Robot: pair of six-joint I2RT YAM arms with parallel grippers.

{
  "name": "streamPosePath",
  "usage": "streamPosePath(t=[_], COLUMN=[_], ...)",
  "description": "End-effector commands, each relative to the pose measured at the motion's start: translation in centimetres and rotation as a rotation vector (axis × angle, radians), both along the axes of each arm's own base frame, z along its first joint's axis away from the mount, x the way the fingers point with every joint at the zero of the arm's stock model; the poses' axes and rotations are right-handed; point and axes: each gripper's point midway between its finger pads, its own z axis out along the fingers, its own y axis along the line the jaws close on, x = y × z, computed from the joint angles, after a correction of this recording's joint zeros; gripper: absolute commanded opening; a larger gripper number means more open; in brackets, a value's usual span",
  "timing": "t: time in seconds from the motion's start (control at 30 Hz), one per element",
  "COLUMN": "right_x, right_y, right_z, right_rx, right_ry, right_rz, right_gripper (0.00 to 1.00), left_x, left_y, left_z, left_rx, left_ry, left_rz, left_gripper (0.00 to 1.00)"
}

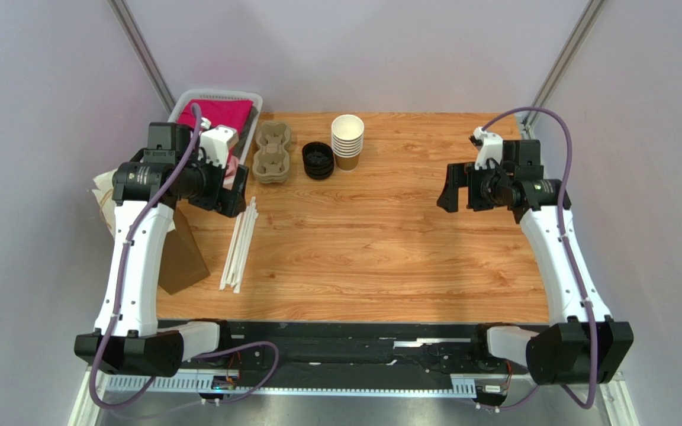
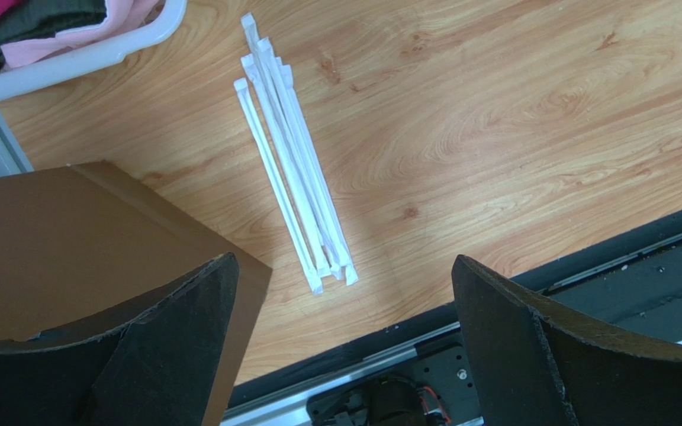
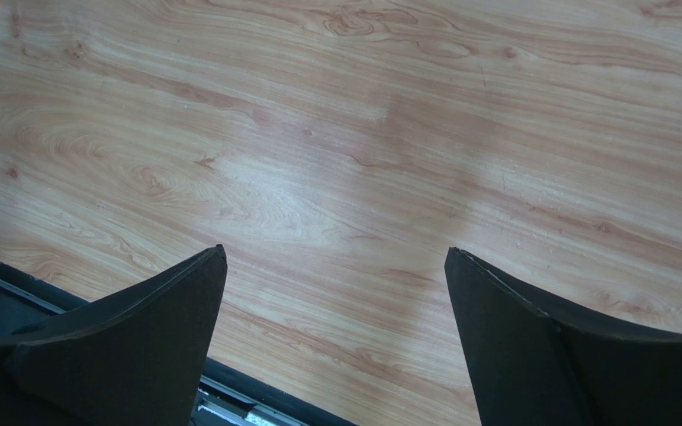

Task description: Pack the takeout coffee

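My open right gripper keeps moving over until its fingers are on both sides of the top cup's rim (image 1: 361, 125), because the wood (image 1: 398, 173) between it and the cup stack is clear.
No single lidded brown cup shows in any view; the takeout coffee is out of view. At the back of the table stand a stack of lidless white-rimmed cups (image 1: 347, 140), a pile of black lids (image 1: 318, 161) and a brown pulp cup carrier (image 1: 272, 153). My left gripper (image 1: 238, 193) is open and empty, held above the straws (image 1: 240, 244) and the brown paper bag (image 1: 180, 257). In the left wrist view the gripper (image 2: 343, 259) hangs over the straws (image 2: 296, 169) and the bag (image 2: 69, 248). My right gripper (image 1: 456, 188) is open and empty over bare wood, as its wrist view (image 3: 336, 250) shows.
A white basket (image 1: 195, 96) with pink cloth stands at the back left, its rim also in the left wrist view (image 2: 78, 58). Crumpled pale paper (image 1: 104, 191) lies off the table's left edge. The black base rail (image 1: 345, 351) runs along the near edge.
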Motion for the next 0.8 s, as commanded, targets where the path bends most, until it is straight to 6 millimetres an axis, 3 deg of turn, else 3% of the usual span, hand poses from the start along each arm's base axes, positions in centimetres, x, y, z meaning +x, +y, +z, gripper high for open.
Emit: streamPosePath(t=[0.0, 0.07, 0.1, 0.13, 0.17, 0.27, 0.3, 0.37, 0.4, 0.47, 0.5, 0.57, 0.6, 0.67, 0.7, 0.77], right_x=[3.7, 5.4, 6.5, 7.0, 8.3, 10.7, 11.8, 13.5, 14.5, 16.4, 17.7, 19.4, 20.8, 22.0, 22.9, 23.8], right_y=[1.4, 2.3, 2.7, 3.4, 3.7, 5.4, 6.0, 7.5, 8.4, 9.9, 10.6, 11.7, 12.1, 12.7, 13.4, 14.1], right_z=[4.0, 4.1, 5.9, 6.4, 5.7, 9.0, 8.5, 10.8, 10.1, 11.9, 11.0, 12.3, 10.8, 11.6, 10.1, 10.3], right_rx=[0.016, 0.015, 0.02, 0.024, 0.016, 0.014, 0.007, 0.023, 0.035, 0.048, 0.061, 0.095, 0.098, 0.117, 0.107, 0.125], right_ry=[-0.122, -0.114, -0.154, -0.162, -0.138, -0.217, -0.211, -0.285, -0.27, -0.332, -0.31, -0.338, -0.311, -0.332, -0.313, -0.331], right_rz=[0.024, 0.039, 0.043, 0.058, 0.054, 0.052, 0.051, 0.033, 0.021, -0.005, -0.026, -0.057, -0.068, -0.09, -0.087, -0.09], right_gripper=[1.0, 1.0, 1.0, 1.0, 1.0, 1.0, 1.0, 1.0, 1.0, 0.99, 0.99, 0.96, 0.94, 0.89, 0.88, 0.85], left_x=[1.8, 2.3, 2.7, 2.9, 3.3, 4.2, 4.6, 4.9, 5.1, 5.0, 5.0, 4.9, 4.9, 4.8, 4.8, 4.7], left_y=[-0.1, 0.3, 0.4, 0.6, 0.8, 0.8, 0.7, 0.9, 0.9, 0.8, 0.8, 0.6, 0.6, 0.4, 0.3, 0.0], left_z=[1.0, 1.5, 1.5, 1.6, 2.0, 2.7, 3.3, 3.9, 4.2, 4.5, 4.7, 4.5, 4.4, 4.0, 3.8, 3.2], left_rx=[0.011, 0.031, 0.039, 0.044, 0.051, 0.042, 0.025, 0.017, 0.004, -0.007, -0.01, -0.017, -0.018, -0.032, -0.037, -0.056], left_ry=[-0.057, -0.077, -0.075, -0.079, -0.091, -0.121, -0.147, -0.178, -0.194, -0.208, -0.215, -0.214, -0.214, -0.203, -0.195, -0.173], left_rz=[0.002, 0.014, 0.021, 0.03, 0.042, 0.067, 0.087, 0.12, 0.136, 0.141, 0.144, 0.137, 0.134, 0.136, 0.138, 0.139], left_gripper=[0.99, 0.99, 0.99, 0.99, 0.99, 0.99, 0.99, 0.99, 0.99, 0.99, 0.99, 0.99, 0.99, 0.99, 0.99, 0.99])
